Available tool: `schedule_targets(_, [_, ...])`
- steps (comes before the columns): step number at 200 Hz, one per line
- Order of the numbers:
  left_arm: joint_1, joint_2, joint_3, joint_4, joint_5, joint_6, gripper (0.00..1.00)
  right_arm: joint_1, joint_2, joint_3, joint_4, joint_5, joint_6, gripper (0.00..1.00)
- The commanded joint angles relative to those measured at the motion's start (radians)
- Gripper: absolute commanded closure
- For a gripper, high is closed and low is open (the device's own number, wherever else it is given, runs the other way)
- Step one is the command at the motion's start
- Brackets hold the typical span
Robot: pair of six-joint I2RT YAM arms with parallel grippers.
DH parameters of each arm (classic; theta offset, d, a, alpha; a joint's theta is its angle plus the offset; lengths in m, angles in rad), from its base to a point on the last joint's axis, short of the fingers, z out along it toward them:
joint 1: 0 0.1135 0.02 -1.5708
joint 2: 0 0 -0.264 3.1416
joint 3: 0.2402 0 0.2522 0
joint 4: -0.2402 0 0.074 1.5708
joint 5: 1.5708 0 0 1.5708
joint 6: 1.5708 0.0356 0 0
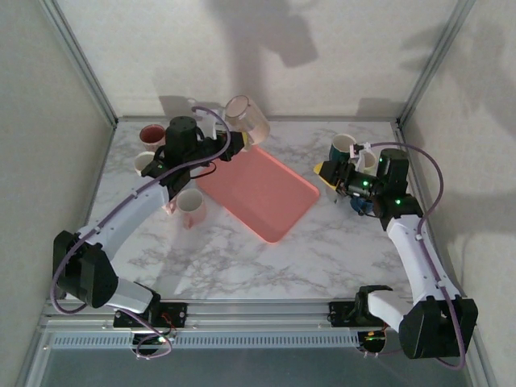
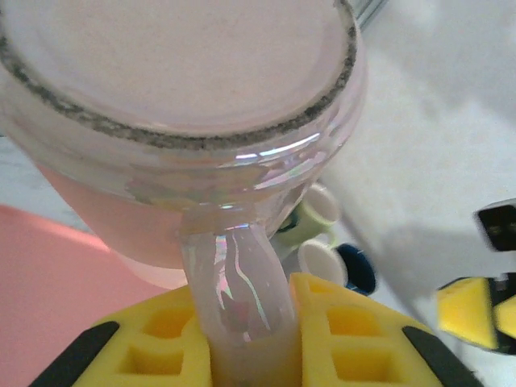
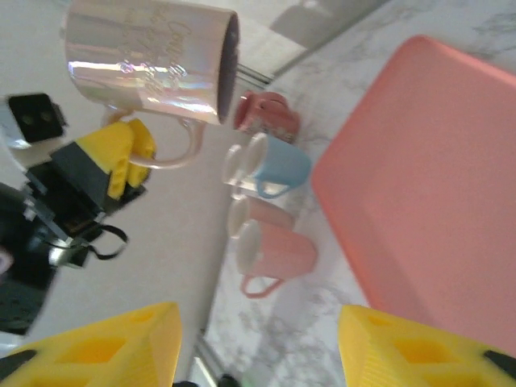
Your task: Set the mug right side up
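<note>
My left gripper has the mug's handle and the mug's rim is free, so my right gripper keeps moving toward that rim and closes on it.
The mug is pale and iridescent and hangs tilted on its side in the air above the far corner of the pink tray. My left gripper is shut on its handle, and the mug's unglazed base ring faces the left wrist camera. From the right wrist view the mug lies sideways with its dark mouth to the right, held by my left gripper. My right gripper is open with nothing between its fingers, high over the table right of the tray. In the top view it sits beside the right-hand mugs.
Left of the tray stand a dark red mug, a white one and a pink one. At the right are a teal mug, a white mug and a blue one. Frame posts and walls close in the table.
</note>
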Motion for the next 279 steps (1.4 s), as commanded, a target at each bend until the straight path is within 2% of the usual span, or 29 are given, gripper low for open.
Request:
schedule_targets(1, [-0.007, -0.07, -0.023, 0.314, 0.089, -0.157, 1.0, 0.005, 0.01, -0.027, 0.229, -0.09, 0.134, 0.45])
schedule_targets(48, [-0.028, -0.063, -0.094, 0.58, 0.128, -0.37, 1.0, 0.058, 0.063, -0.046, 0.45, -0.099, 0.271, 0.43])
schedule_targets(85, [-0.054, -0.042, -0.097, 0.675, 0.12, -0.439, 1.0, 0.121, 0.126, -0.04, 0.598, -0.079, 0.372, 0.42])
schedule_targets(133, [-0.058, -0.016, -0.071, 0.692, 0.124, -0.458, 1.0, 0.148, 0.143, -0.017, 0.586, -0.051, 0.369, 0.41])
schedule_targets(161, [-0.059, 0.008, -0.054, 0.72, 0.135, -0.486, 1.0, 0.168, 0.122, 0.022, 0.418, -0.025, 0.217, 0.4])
schedule_targets(190, [-0.065, 0.03, -0.032, 0.746, 0.149, -0.511, 1.0, 0.186, 0.115, 0.018, 0.425, -0.003, 0.209, 0.4])
schedule_targets(211, [-0.073, 0.043, -0.021, 0.746, 0.157, -0.508, 1.0, 0.213, 0.109, -0.012, 0.509, 0.06, 0.287, 0.4])
schedule_targets(226, [-0.078, 0.048, -0.019, 0.755, 0.158, -0.512, 1.0, 0.253, 0.107, -0.034, 0.532, 0.151, 0.332, 0.4])
schedule_targets(259, [-0.089, 0.067, -0.002, 0.78, 0.166, -0.528, 1.0, 0.354, 0.156, -0.112, 0.791, 0.291, 0.491, 0.41])
schedule_targets(279, [-0.097, 0.071, 0.012, 0.789, 0.163, -0.542, 1.0, 0.398, 0.187, -0.13, 0.879, 0.357, 0.521, 0.4])
